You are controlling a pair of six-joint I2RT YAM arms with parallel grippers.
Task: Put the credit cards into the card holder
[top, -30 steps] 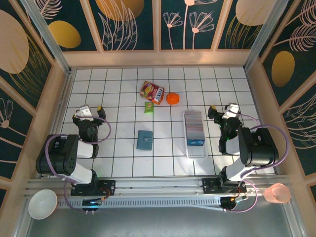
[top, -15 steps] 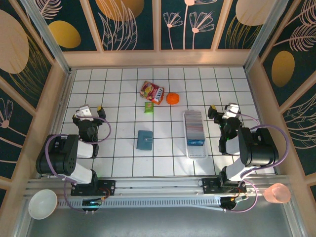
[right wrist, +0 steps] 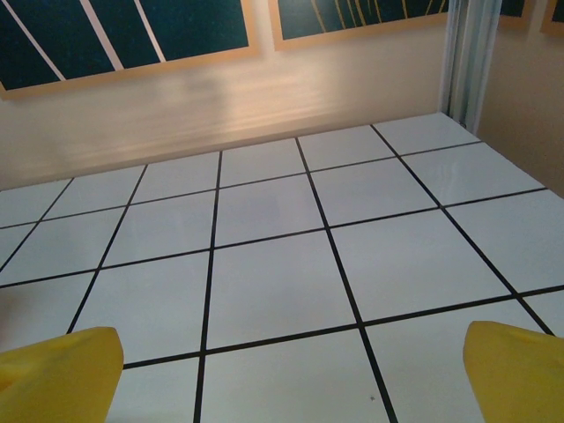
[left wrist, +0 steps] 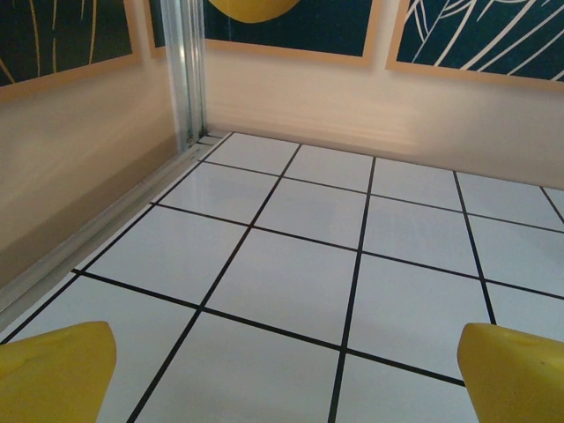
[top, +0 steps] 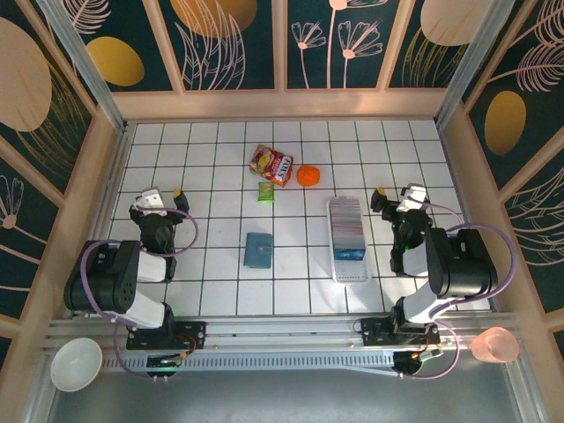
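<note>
My right gripper is to hold the card holder (top: pixel 258 250) steady at its tray-side edge (top: pixel 271 250) while my left gripper lifts it first, because the card holder lies shut and flat on the tiles.
The credit cards (top: pixel 347 226) stand packed in a row, in mixed colours, inside a long clear tray (top: pixel 352 271) right of centre. The card holder (top: pixel 258 250), a small teal-blue wallet, lies shut on the tiles left of the tray. My left gripper (top: pixel 156 201) rests over the left side of the floor, well left of the wallet. It is open, its yellow fingertips (left wrist: pixel 55 370) wide apart over bare tile. My right gripper (top: pixel 398 196) sits just right of the tray's far end. It is open too, with only tile between its fingertips (right wrist: pixel 518 372).
A red snack bag (top: pixel 271 164), an orange ball (top: pixel 307 175) and a small green packet (top: pixel 265 191) lie beyond the wallet. Wooden walls (top: pixel 282 104) ring the tiled floor. A white bowl (top: pixel 75 363) and a pink cup (top: pixel 493 345) sit outside the front rail.
</note>
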